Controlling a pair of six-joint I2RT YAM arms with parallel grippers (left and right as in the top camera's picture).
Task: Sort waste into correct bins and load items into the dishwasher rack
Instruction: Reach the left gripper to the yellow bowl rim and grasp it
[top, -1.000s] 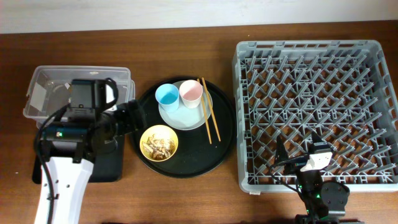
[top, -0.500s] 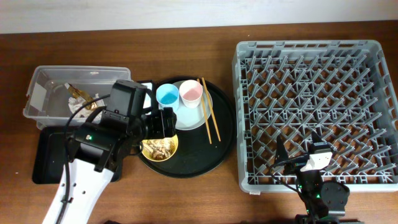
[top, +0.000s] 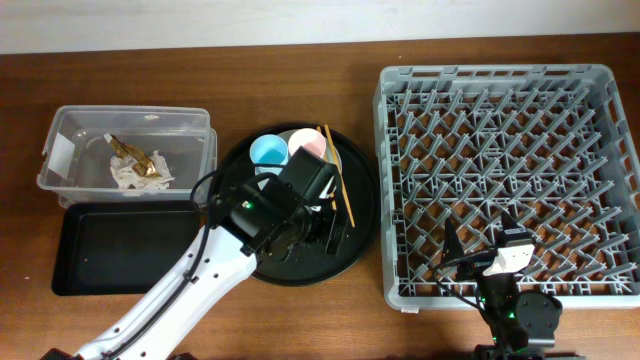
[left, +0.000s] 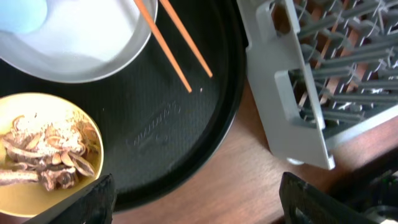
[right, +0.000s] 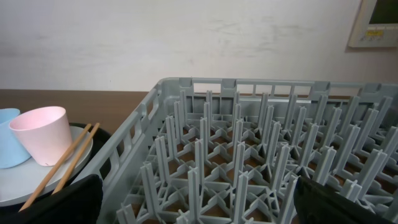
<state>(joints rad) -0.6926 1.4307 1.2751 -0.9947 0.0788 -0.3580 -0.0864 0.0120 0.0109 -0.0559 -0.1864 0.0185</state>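
I need to move back because my left gripper hangs past the yellow bowl of food scraps (left: 51, 150). Then I should pinch its rim (left: 99, 149) and tip the scraps into the flat black tray.
The clear tub (top: 70, 135) holds the crumpled white tissue (top: 128, 172) and the gold-brown wrapper (top: 140, 160). The flat black tray (top: 120, 250) lies in front of it. On the round tray, the plate (top: 280, 190) carries the blue cup (top: 268, 150) and pink cup (top: 307, 146), with chopsticks (top: 336, 180) beside them. My left gripper (top: 328, 226) hangs open and empty over the tray's right front. In the left wrist view it (left: 199, 208) sits right of the yellow bowl (left: 87, 121) of food scraps (left: 46, 155). My right gripper (top: 482, 256) (right: 199, 208) is open over the rack's front edge (top: 500, 150).
The big round black tray (top: 355, 235) sits between the bins and the rack, close to the rack's left wall (left: 280, 93). The left arm's white link crosses the table from the bottom left. Bare wood shows along the front edge and behind the rack.
My left arm has swung right from over the tub and flat tray to over the round tray. It uncovered the tub's tissue and wrapper and now covers the yellow bowl from overhead. The right arm has not moved.
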